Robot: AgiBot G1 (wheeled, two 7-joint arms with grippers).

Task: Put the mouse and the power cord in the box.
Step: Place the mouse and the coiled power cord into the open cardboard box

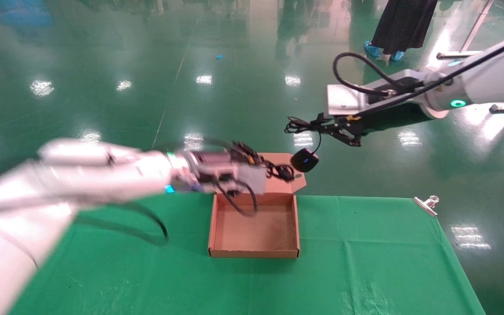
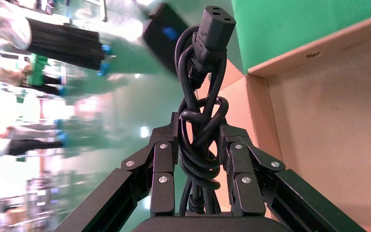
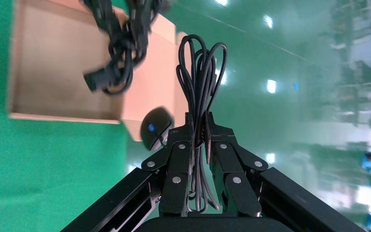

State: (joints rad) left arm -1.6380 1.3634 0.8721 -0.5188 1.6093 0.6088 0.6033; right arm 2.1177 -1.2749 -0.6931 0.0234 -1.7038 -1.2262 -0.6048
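Observation:
My left gripper is lowering the bundled power cord, and the mouse [image 1: 304, 160] hangs clear beyond the box's opening. So my left gripper should keep going down until the cord is a little above the empty box's bottom [image 1: 255, 229], then let it drop in.
The box [image 1: 256, 229] lies open on the green cloth, its inside bare and its lid flap [image 1: 280, 181] standing at the far side. My left gripper [image 1: 278, 171] hangs over the box's far edge, shut on the bundled black power cord [image 2: 198, 145], whose plug end [image 2: 215, 29] sticks out beyond the fingers. My right gripper [image 1: 320, 125] is in the air just past the lid flap, shut on the mouse's coiled thin cable [image 3: 200, 82]. The black mouse [image 1: 305, 160] dangles below it, beside the flap's right end, and also shows in the right wrist view as the mouse [image 3: 155, 126].
A green cloth [image 1: 365, 262] covers the table, with a metal binder clip [image 1: 426, 204] at its far right corner. Beyond the table is glossy green floor, and a person [image 1: 402, 26] stands far off. The two grippers are close together above the lid flap.

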